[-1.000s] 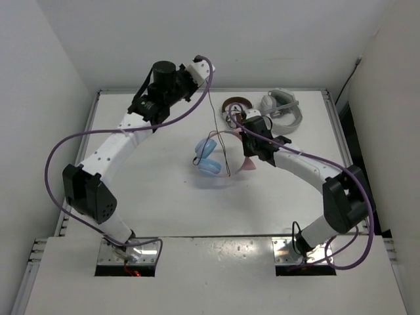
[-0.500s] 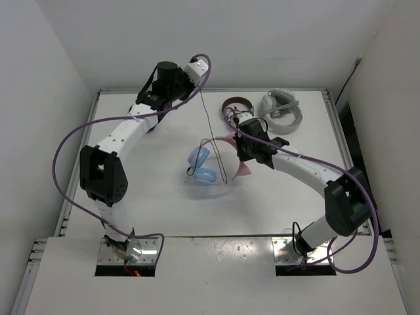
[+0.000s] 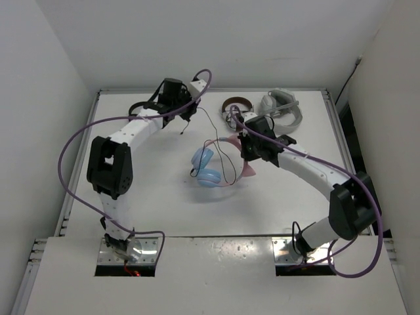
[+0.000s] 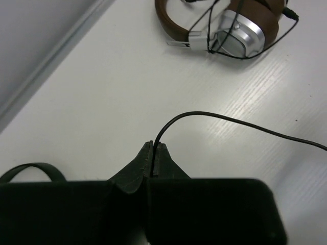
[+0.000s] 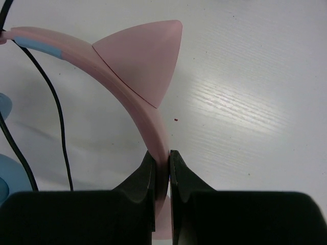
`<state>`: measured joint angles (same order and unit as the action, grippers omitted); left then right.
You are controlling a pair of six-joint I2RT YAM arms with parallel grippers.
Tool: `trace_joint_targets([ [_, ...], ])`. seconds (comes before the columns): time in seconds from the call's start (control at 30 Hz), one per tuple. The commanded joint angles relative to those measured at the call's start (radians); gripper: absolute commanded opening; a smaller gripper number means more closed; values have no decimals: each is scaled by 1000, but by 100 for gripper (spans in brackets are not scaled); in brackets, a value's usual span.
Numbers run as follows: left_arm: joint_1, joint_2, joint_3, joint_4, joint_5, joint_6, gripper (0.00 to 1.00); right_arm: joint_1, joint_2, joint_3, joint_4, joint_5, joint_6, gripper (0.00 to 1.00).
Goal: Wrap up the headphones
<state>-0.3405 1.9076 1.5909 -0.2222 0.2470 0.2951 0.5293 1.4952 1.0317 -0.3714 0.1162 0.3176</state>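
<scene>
I keep lowering the thin dark cable [image 3: 210, 121] with my left gripper toward the light blue ear cups and let go of it there, because it runs slack to them over open table [image 3: 195, 138].
The headphones hang from my right gripper above mid-table, with light blue ear cups [image 3: 207, 168] and a pink headband [image 3: 231, 140] that carries cat ears [image 5: 143, 56]. My right gripper [image 3: 250, 157] is shut on the headband [image 5: 162, 148], just below one ear. The thin dark cable [image 3: 211, 126] runs in a slack curve from the cups to my left gripper [image 3: 189, 115] at the back of the table. The left gripper [image 4: 154, 147] is shut on the cable [image 4: 214, 116], pinched between its fingertips over the table. More cable [image 5: 51, 97] hangs beside the headband in the right wrist view.
A brown-and-silver pair [image 3: 235, 107] with its own cable [image 4: 230, 30] sits at the back, right of my left gripper. A pale grey headset [image 3: 283, 109] lies further right. A black band [image 4: 28, 168] shows by the left gripper. Raised rims [image 3: 96, 111] edge the table.
My left gripper has come down from high up but is still well above the table, still holding the cable, which went from taut to a slack loop. The headphones shifted slightly with the right gripper.
</scene>
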Motion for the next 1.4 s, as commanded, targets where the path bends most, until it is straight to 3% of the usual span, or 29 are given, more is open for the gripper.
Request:
trace_joint_targets([
  [0.0, 9, 25, -19, -14, 75, -50, 0, -37, -47, 57, 46, -70, 17, 0],
  [0.63, 9, 177, -66, -34, 138, -140, 1, -123, -66, 57, 9, -90, 48, 0],
  [1.03, 0, 215, -69, -34, 182, -120, 44, -132, -47, 18, 37, -81, 48, 0],
  [1.17, 0, 151, -130, 20, 183, -111, 57, -132, -47, 18, 46, -81, 48, 0],
  [1.37, 20, 87, -160, 30, 153, -59, 65, -132, -38, 8, 46, -81, 48, 0],
])
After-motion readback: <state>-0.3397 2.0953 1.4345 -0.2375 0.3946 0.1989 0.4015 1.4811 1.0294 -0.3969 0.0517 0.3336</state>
